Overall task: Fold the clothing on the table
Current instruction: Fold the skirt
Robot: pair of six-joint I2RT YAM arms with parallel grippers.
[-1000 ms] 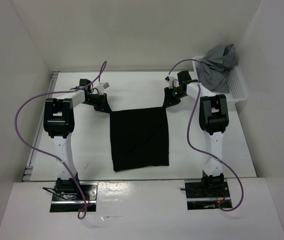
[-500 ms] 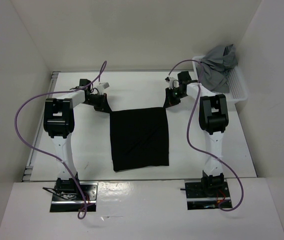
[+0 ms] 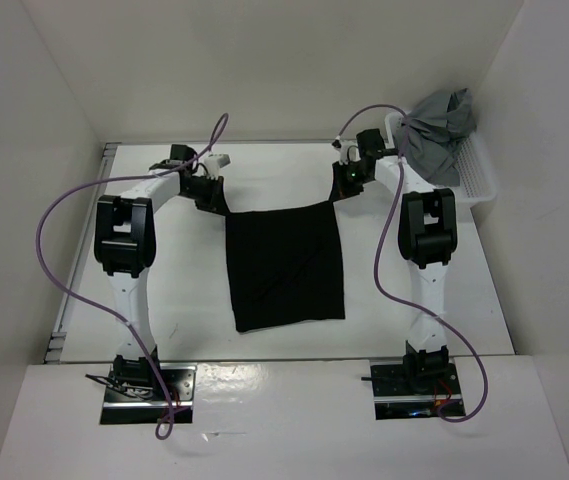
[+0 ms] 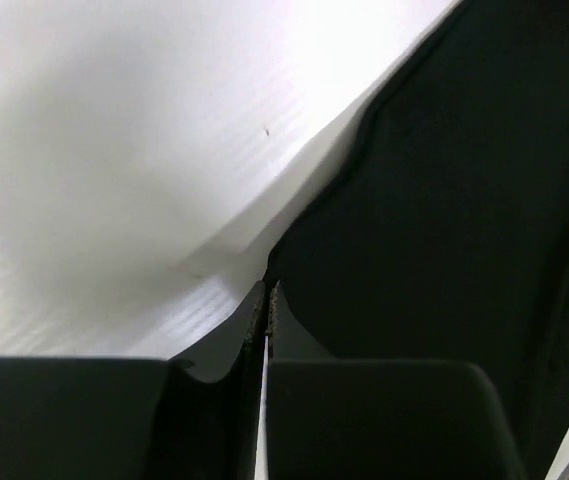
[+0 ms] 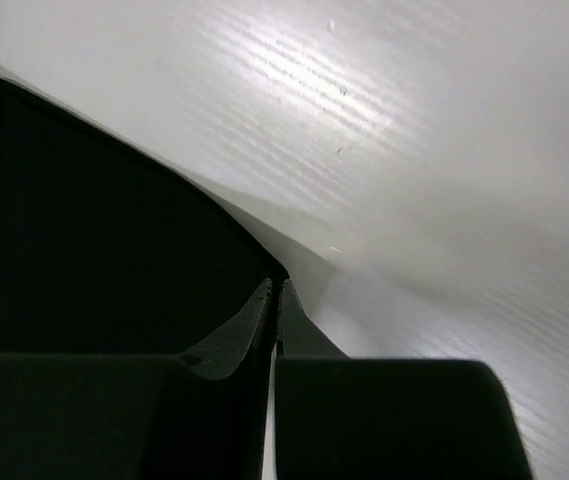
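Note:
The black clothing's far edge (image 3: 282, 211) sags down between my grippers, so next I raise the clothing's far corners and spread them tight before I fold them toward its near edge (image 3: 291, 325).
The black clothing (image 3: 286, 268) lies on the white table (image 3: 184, 280), its far edge raised and sagging between the two grippers. My left gripper (image 3: 220, 206) is shut on the far left corner, and my right gripper (image 3: 336, 196) is shut on the far right corner. The left wrist view has the closed left gripper (image 4: 267, 292) pinching the edge of the clothing (image 4: 464, 200) above the table (image 4: 114, 150). Seen from the right wrist, the right gripper (image 5: 276, 290) is closed on the corner of the clothing (image 5: 84, 220), with the table (image 5: 414, 150) beyond.
A grey garment (image 3: 436, 128) is heaped in a white basket (image 3: 477, 180) at the back right corner, close to the right arm. White walls enclose the table on the left, back and right.
The right gripper has shut on the far right corner. Both grippers have risen and moved toward the back, lifting the far edge; the clothing has shifted slightly right.

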